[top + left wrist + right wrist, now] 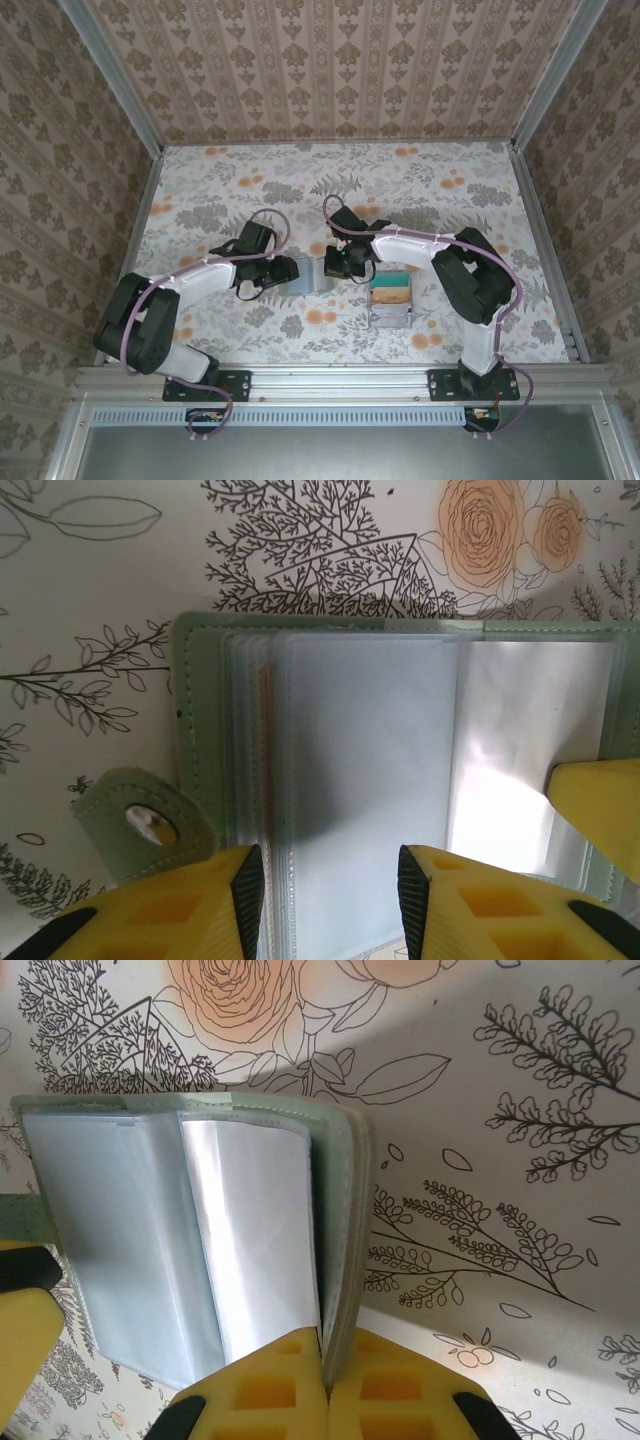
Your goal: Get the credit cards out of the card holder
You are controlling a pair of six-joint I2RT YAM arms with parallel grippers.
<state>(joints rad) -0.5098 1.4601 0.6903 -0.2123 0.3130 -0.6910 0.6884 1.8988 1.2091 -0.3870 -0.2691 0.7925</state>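
Note:
The empty top sleeve is covering the card with the orange edge [266,720], so my left gripper needs to push the sleeve's stitched edge [285,780] with an open finger and turn the sleeve toward my right gripper.
The card holder [312,276] lies open on the floral table between both grippers. In the left wrist view its grey-green cover [200,730], snap tab [140,820] and stack of clear plastic sleeves [360,760] show. The top sleeves look empty. A thin orange edge [264,720] shows among the stacked sleeves at the left; I cannot tell if it is one of the credit cards. My left gripper [330,880] is open, its jaws straddling the top sleeve's near edge. My right gripper [328,1360] is shut on the card holder's right cover [345,1220], lifting it on edge.
A grey box-like tray [392,312] with teal and tan contents sits just right of the card holder, under the right arm [470,270]. Patterned walls enclose the table on three sides. Open tabletop lies toward the back [330,170].

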